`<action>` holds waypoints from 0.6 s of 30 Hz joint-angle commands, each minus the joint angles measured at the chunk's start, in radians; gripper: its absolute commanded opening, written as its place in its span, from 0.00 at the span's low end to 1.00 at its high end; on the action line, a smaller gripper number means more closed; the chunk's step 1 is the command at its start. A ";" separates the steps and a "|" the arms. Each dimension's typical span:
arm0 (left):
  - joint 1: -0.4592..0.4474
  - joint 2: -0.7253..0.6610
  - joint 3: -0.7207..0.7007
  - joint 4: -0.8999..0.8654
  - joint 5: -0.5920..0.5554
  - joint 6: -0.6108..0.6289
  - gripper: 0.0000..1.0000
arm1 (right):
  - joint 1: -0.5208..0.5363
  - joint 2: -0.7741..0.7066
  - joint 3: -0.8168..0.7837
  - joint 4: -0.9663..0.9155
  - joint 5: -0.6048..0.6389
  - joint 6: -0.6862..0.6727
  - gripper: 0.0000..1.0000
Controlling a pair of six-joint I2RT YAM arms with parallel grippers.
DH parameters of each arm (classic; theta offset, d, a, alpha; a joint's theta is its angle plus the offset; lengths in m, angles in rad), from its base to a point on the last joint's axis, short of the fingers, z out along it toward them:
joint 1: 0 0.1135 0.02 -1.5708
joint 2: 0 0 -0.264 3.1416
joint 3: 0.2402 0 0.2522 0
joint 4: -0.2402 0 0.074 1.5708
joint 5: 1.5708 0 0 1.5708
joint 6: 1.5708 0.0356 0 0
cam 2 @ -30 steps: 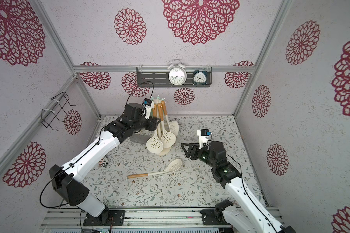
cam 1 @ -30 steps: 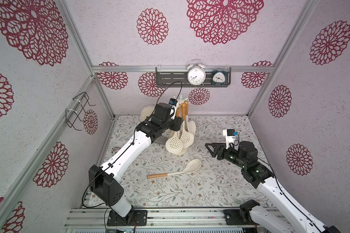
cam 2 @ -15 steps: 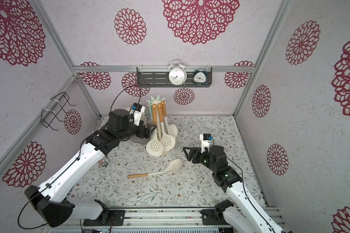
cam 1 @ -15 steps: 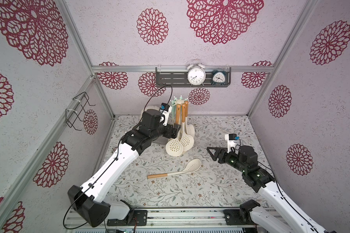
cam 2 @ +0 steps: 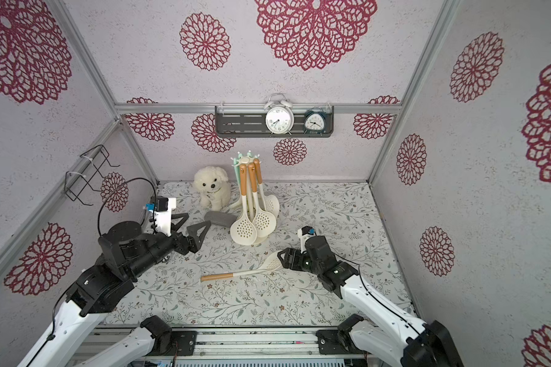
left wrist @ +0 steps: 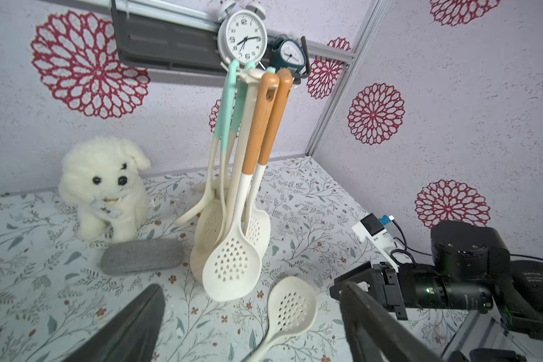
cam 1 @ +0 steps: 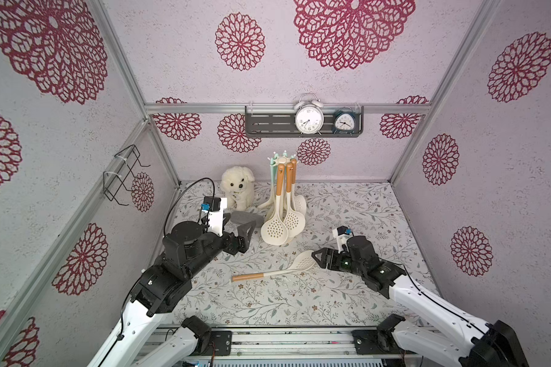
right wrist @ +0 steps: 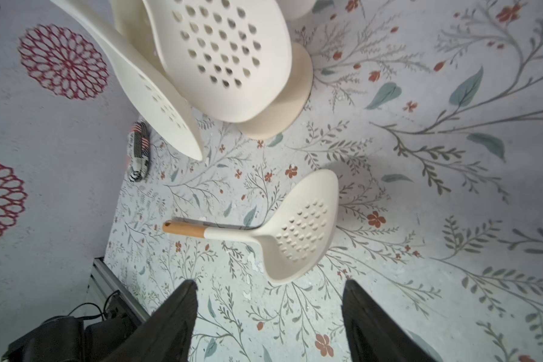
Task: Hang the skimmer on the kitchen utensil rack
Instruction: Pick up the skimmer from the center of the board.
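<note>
The wooden handle [cam 1: 247,277] will keep sticking out toward my left gripper when I lift the skimmer's head, because the skimmer's neck [cam 1: 279,271] runs straight from the head into the handle.
The skimmer [cam 1: 302,262] [cam 2: 271,264] lies flat on the floral table, cream perforated head to the right, wooden handle end to the left. My right gripper [cam 1: 319,258] [cam 2: 283,256] [right wrist: 268,284] is open just right of that head [right wrist: 300,232], with nothing between its fingers. The kitchen utensil rack [cam 1: 282,159] [cam 2: 247,157] [left wrist: 253,74] stands at the back, its round base [right wrist: 284,116] partly hidden by two hanging wooden-handled skimmers and mint-handled utensils. My left gripper [cam 1: 237,225] [cam 2: 190,224] [left wrist: 253,286] hangs open and empty, left of the rack.
A white plush dog [cam 1: 238,190] and a grey pouch [cam 1: 245,218] sit left of the rack. A dark shelf [cam 1: 268,124] with two clocks is on the back wall. A black wire rack [cam 1: 121,178] is fixed to the left wall. A small striped object [right wrist: 139,153] lies near the left wall.
My left gripper has opened and drawn back from the rack's crown toward the front left, leaving a skimmer hanging there. My right gripper has come down closer to the lying skimmer's head.
</note>
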 commanded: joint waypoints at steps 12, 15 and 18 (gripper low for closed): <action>-0.001 -0.151 -0.234 0.108 0.024 -0.176 0.92 | 0.000 0.381 0.150 0.051 -0.033 -0.027 0.62; 0.001 -0.161 -0.229 0.092 0.012 -0.170 0.92 | -0.008 0.448 0.184 0.024 -0.055 -0.059 0.60; 0.001 -0.165 -0.221 0.072 -0.003 -0.168 0.92 | -0.009 0.478 0.184 0.027 -0.085 -0.067 0.53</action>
